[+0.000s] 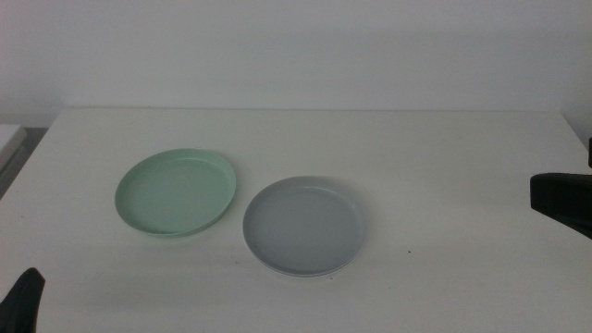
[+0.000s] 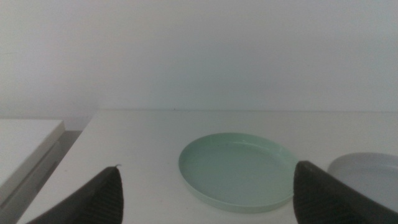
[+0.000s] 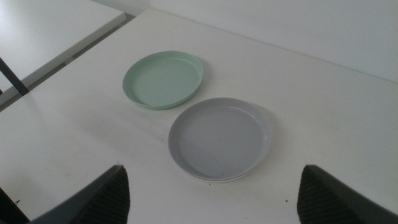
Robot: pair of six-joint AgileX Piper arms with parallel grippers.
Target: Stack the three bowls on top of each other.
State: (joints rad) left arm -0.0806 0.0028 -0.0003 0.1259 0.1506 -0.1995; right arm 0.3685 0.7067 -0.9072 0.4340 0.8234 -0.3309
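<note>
I expect the green plate (image 1: 176,191) to nest low and cover the grey plate when I stack it, since a thin white rim (image 1: 307,275) shows under the grey plate.
A mint green plate (image 1: 176,192) lies on the white table (image 1: 444,148), left of the middle. Right beside it lies a grey plate (image 1: 303,225). The grey plate sits on a white plate (image 1: 277,269), of which only a thin rim shows under its near edge. My left gripper (image 1: 23,298) is at the bottom left corner of the middle view, open and empty; its wrist view (image 2: 208,167) looks at the green plate (image 2: 239,168). My right gripper (image 1: 561,200) is at the right edge, open and empty, away from the plates. Its wrist view (image 3: 212,167) shows the grey plate (image 3: 219,137), the white rim (image 3: 211,180) and the green plate (image 3: 163,79).
A second white surface (image 1: 9,139) stands past the table's left edge, also in the left wrist view (image 2: 25,143). A plain wall runs behind the table's far edge.
</note>
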